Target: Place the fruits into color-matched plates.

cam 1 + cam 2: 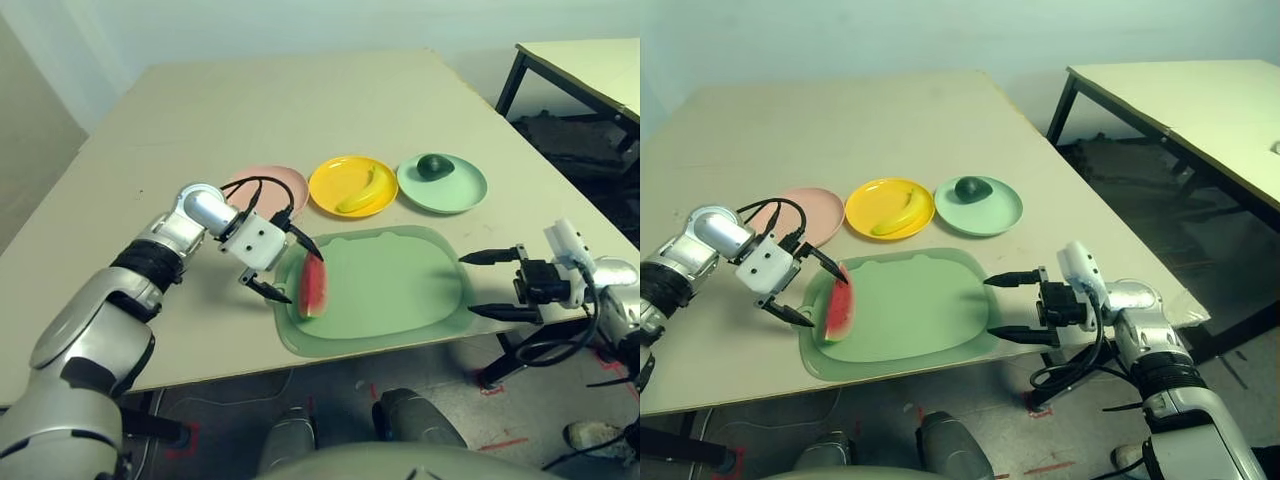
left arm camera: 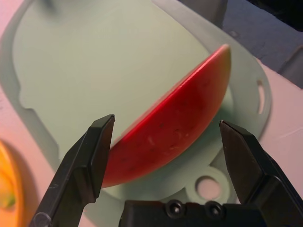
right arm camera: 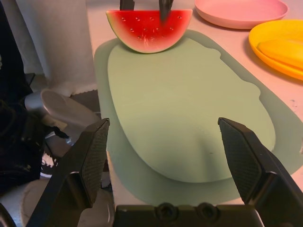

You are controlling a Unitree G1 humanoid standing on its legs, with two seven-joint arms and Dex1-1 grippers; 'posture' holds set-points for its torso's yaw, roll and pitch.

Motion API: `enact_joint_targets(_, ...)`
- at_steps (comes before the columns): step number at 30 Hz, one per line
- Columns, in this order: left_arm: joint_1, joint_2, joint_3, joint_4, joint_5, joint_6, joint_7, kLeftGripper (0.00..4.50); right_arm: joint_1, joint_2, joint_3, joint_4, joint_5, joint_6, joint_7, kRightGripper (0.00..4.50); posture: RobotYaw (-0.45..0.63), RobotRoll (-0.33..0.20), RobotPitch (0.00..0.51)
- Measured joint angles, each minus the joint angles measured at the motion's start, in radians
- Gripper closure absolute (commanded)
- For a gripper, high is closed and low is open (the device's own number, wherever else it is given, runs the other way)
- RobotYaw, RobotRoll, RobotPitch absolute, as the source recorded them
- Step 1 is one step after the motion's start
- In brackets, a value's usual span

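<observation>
The watermelon wedge (image 2: 168, 124) lies at a slant across my left gripper's fingers, so my left gripper should turn it to line up with them before taking it to the pink plate (image 1: 824, 212).
The red watermelon wedge (image 1: 312, 285) stands on its green rind at the left end of the large green mat (image 1: 395, 290). My left gripper (image 1: 300, 277) is open, one finger on each side of the wedge (image 2: 180, 123) and not pressing on it. The pink plate (image 1: 290, 183) behind it holds nothing. A yellow banana (image 1: 365, 190) lies in the yellow plate (image 1: 325, 182). The dark green avocado (image 1: 433, 165) sits in the mint green plate (image 1: 465, 195). My right gripper (image 1: 470, 285) is open and holds nothing, at the mat's right end.
The mat reaches the table's front edge (image 1: 230, 365), with floor below. A second table (image 1: 590, 65) with dark legs stands at the back right. Behind the plates the tabletop (image 1: 300, 110) is bare.
</observation>
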Motion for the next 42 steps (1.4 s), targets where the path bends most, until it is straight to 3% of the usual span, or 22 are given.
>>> enact_joint_targets(3,0.004,-0.003,0.001,0.018,0.017,-0.012,0.000,0.00,0.000,0.001,-0.012,-0.005,-0.002,0.005,0.000,0.02,-0.24,0.000,0.000)
enact_joint_targets(4,0.006,-0.005,0.001,0.029,0.028,-0.015,0.000,0.19,0.000,0.005,-0.020,-0.004,-0.004,0.009,0.000,0.01,-0.24,0.000,0.000)
enact_joint_targets(7,0.012,-0.034,0.026,0.067,0.063,-0.031,0.000,0.93,0.000,0.011,-0.034,-0.002,-0.012,0.017,0.000,0.00,-0.24,0.000,0.000)
enact_joint_targets(12,0.017,-0.081,0.086,0.112,0.127,-0.043,0.002,2.62,0.006,0.028,-0.052,-0.006,-0.021,0.036,0.000,0.00,-0.24,0.000,0.000)
enact_joint_targets(14,0.017,-0.087,0.120,0.116,0.138,-0.049,0.002,3.03,0.006,0.028,-0.065,-0.011,-0.025,0.043,0.000,0.00,-0.24,0.000,0.000)
enact_joint_targets(25,0.041,-0.107,0.186,0.121,0.184,-0.037,0.000,3.15,0.006,0.030,-0.080,-0.016,-0.051,0.063,0.000,0.00,-0.24,0.000,0.000)
enact_joint_targets(34,0.047,-0.094,0.196,0.082,0.144,0.058,0.000,3.23,-0.002,0.048,-0.103,-0.015,-0.059,0.076,0.000,0.00,-0.23,0.000,0.000)
enact_joint_targets(40,-0.022,-0.076,0.219,0.098,0.115,0.098,0.000,4.48,-0.017,0.069,-0.112,-0.011,-0.061,0.092,0.000,0.00,-0.22,0.000,0.000)
enact_joint_targets(42,-0.031,-0.072,0.218,0.113,0.116,0.100,0.000,4.48,-0.022,0.073,-0.112,-0.006,-0.064,0.094,0.000,0.00,-0.22,0.000,0.001)
